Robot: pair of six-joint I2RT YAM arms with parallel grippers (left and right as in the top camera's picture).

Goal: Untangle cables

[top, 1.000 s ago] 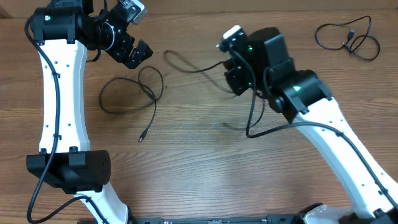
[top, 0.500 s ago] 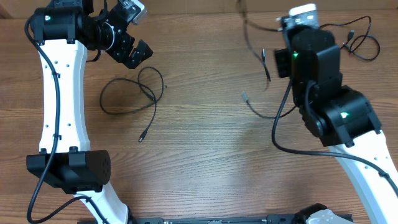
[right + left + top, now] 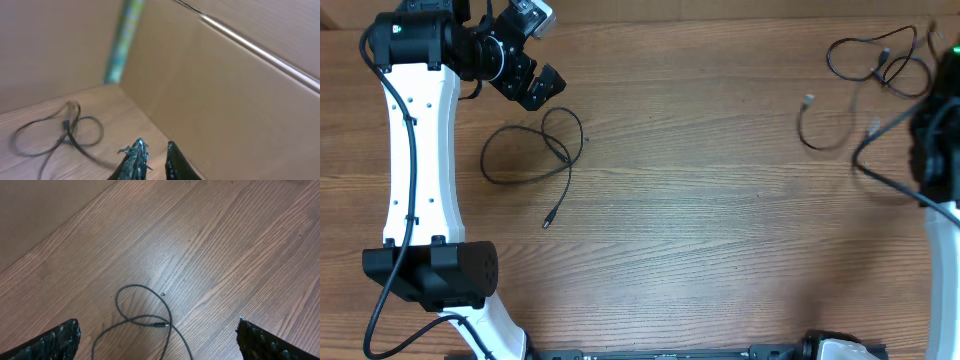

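My right gripper is pulling toward the cardboard wall [image 3: 210,95], and the lifted cable's end [image 3: 872,128] hangs free of the coiled cable. My right gripper keeps pulling that way, then lets go of the cable there.
One black cable [image 3: 525,152] lies in a loose loop at the left, its plug [image 3: 547,222] pointing toward the front. My left gripper [image 3: 542,90] hovers wide open just behind it; the left wrist view shows the loop [image 3: 167,311] on the wood between the spread fingertips of that gripper [image 3: 158,321]. A coiled cable [image 3: 880,60] lies at the back right. A second thin cable [image 3: 804,130], blurred, curves beside it. Only my right arm [image 3: 940,130] shows at the right edge. The jaws of the right gripper [image 3: 155,143] are shut on the thin cable. A cable loop [image 3: 67,125] lies beyond them.
A brown cardboard wall [image 3: 225,90] rises close to the right of the right gripper, with a greenish strip [image 3: 122,40] in the corner. The left arm's white link [image 3: 415,150] and base [image 3: 430,275] stand along the table's left side.
The right arm swung from the table's middle to the far right edge, carrying a thin cable toward the back-right coil; its jaws are still shut. The left arm and its cable have not moved.
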